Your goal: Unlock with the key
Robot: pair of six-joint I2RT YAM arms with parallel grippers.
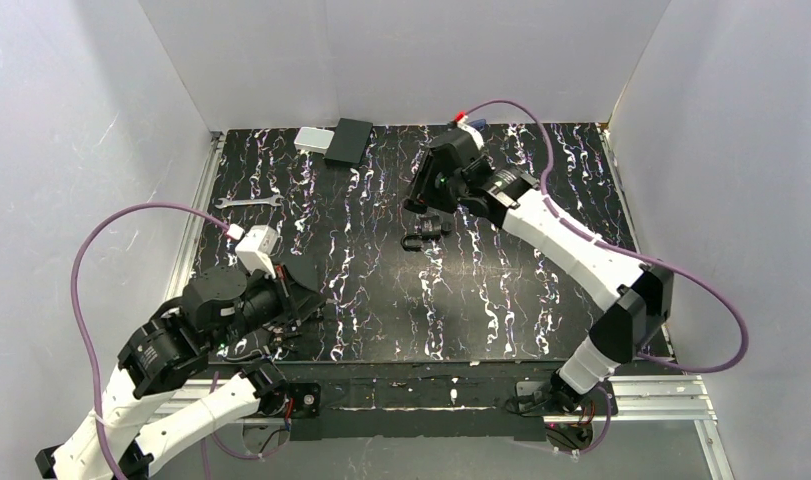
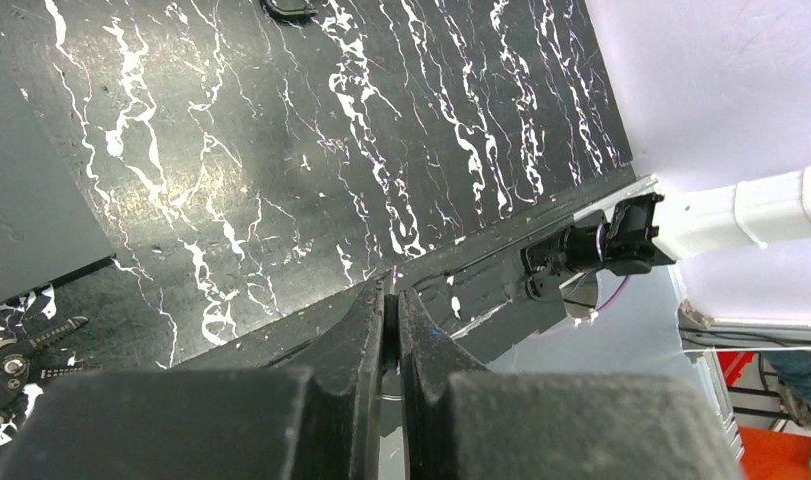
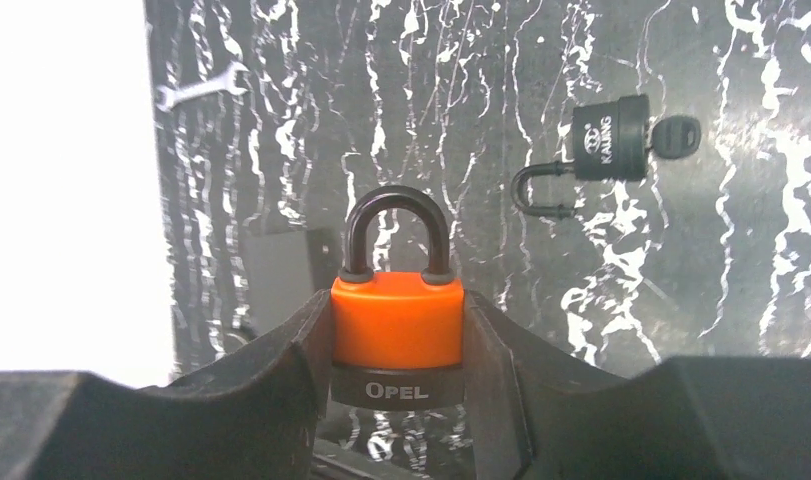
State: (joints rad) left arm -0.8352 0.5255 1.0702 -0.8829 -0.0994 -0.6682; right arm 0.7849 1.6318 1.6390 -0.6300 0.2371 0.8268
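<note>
Next, I tilt my right gripper up and turn the orange padlock (image 3: 398,320) toward the key (image 2: 394,278), since the padlock faces down and away from my left gripper's key.
My right gripper (image 3: 397,335) is shut on an orange padlock (image 3: 397,315) with a black base; its dark shackle points away and is closed. In the top view this gripper (image 1: 433,190) hangs over the far middle of the table. A black padlock (image 3: 609,140) lies on the table just below it (image 1: 426,232), shackle swung open, with a dark-headed key (image 3: 676,137) stuck in it. My left gripper (image 2: 393,295) is held well above the table at the near left (image 1: 303,300). It is shut on another key (image 2: 391,330), a thin dark head seen edge-on with a small tip poking out.
A silver wrench (image 1: 251,202) lies at the left edge of the table. A black box (image 1: 349,141) and a pale block (image 1: 311,139) stand at the back. A dark flat sheet (image 2: 31,200) and small hand tools (image 2: 21,350) lie beside the left gripper.
</note>
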